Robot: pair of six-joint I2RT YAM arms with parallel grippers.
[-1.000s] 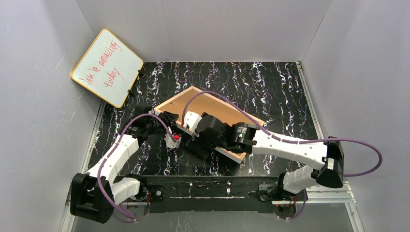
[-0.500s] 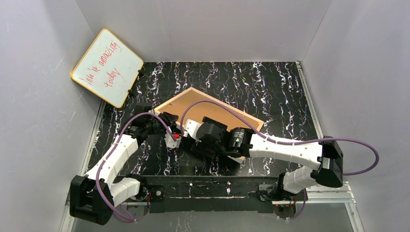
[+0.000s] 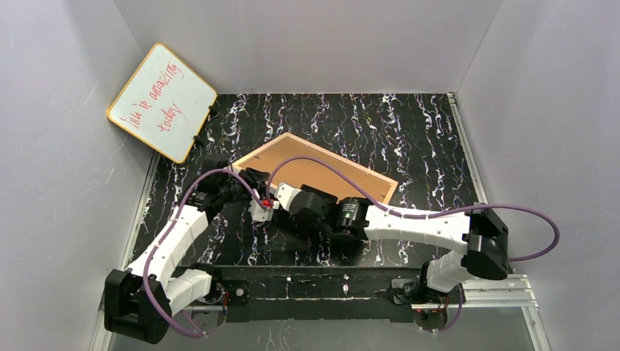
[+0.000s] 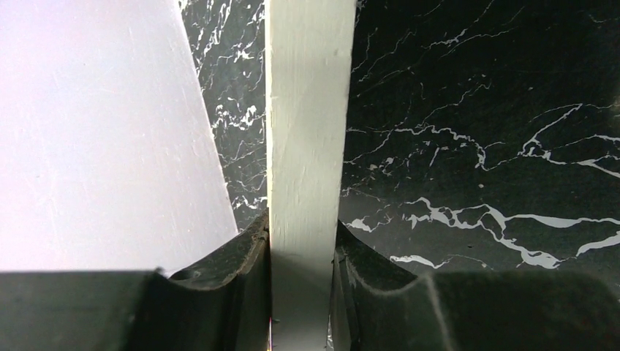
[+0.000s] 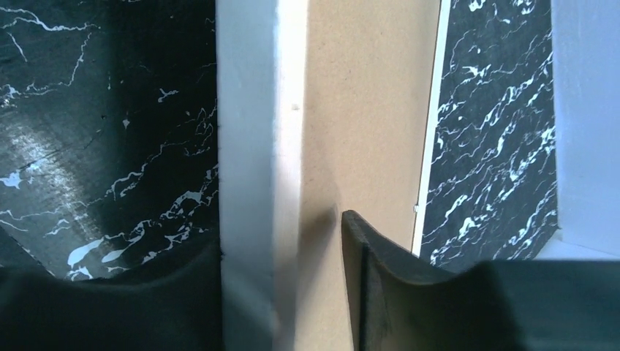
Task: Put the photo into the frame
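Observation:
Both of the robot's grippers crowd the face-down frame's corner (image 3: 238, 162), so the left gripper needs to open and move away before the right gripper turns the frame over by its white bar (image 5: 254, 157).
The frame (image 3: 342, 158) lies tilted on the black marbled table, back side up, with a brown backing board (image 3: 351, 170) inside it. My left gripper (image 3: 254, 181) is at the frame's left corner. In the left wrist view it (image 4: 302, 227) is shut on the white frame rail (image 4: 307, 110), both pads against it. My right gripper (image 3: 281, 196) is close beside it on the near edge. Its jaws (image 5: 281, 234) straddle the white rail (image 5: 248, 110). The left finger touches the rail, and the right finger (image 5: 365, 278) stands apart over the board (image 5: 365, 110). The photo is not visible in any view.
A yellow-rimmed whiteboard (image 3: 162, 102) with red writing leans in the back left corner. Grey walls enclose the table on three sides. The right arm's purple cable (image 3: 322, 162) arcs over the backing board. Both wrists crowd together at the frame's left end.
My right gripper has moved down at the frame's near edge, close to the left gripper, and its jaws have narrowed. The frame has turned slightly. The left gripper has kept its hold.

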